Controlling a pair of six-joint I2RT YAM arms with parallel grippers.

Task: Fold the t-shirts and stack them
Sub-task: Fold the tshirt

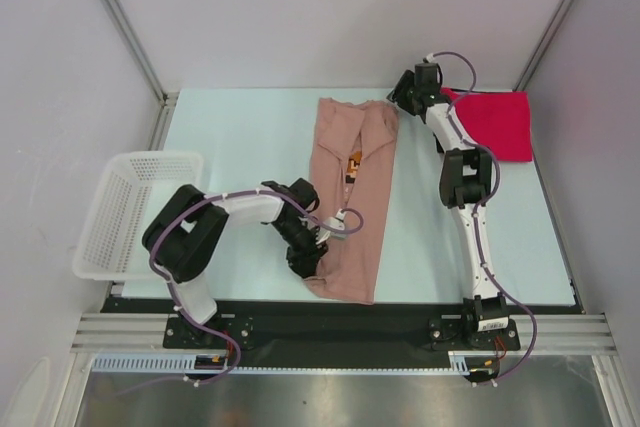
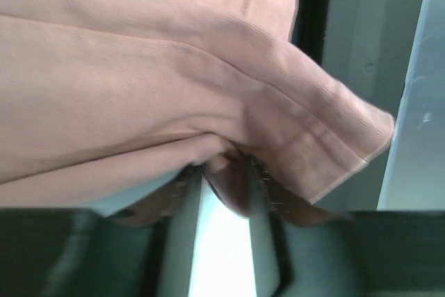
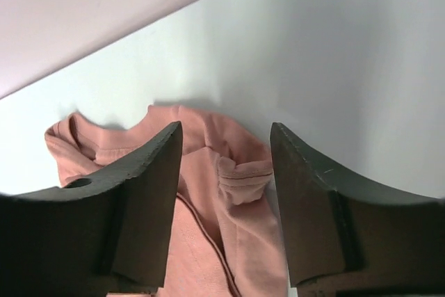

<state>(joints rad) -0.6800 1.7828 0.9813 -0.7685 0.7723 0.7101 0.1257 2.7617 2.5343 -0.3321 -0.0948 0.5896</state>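
The dusty-pink t-shirt's near hem [image 1: 326, 287] is bunching up at the robot's left gripper, so the left gripper should pull the hem a little to the left and let go, before the right gripper grasps the t-shirt's far corner [image 1: 387, 108] to straighten it.
The dusty-pink t-shirt [image 1: 368, 197] lies folded into a long strip down the middle of the table, with a small print showing at its fold. My left gripper [image 1: 318, 239] is at the strip's lower left edge. In the left wrist view the left gripper [image 2: 224, 172] has its jaws parted, and a fold of pink cloth [image 2: 139, 88] drapes over its tips. My right gripper [image 1: 397, 99] hovers open over the strip's far end. In the right wrist view it [image 3: 226, 129] holds nothing, and the collar and a bunched sleeve [image 3: 243, 179] show between its fingers. A folded red t-shirt [image 1: 497, 125] lies at the far right.
A white lattice basket [image 1: 130, 212] stands at the table's left edge, beside the left arm. The pale table [image 1: 240, 137] is walled at the back and sides. The black front rail [image 2: 313, 5] runs close to the shirt's near hem.
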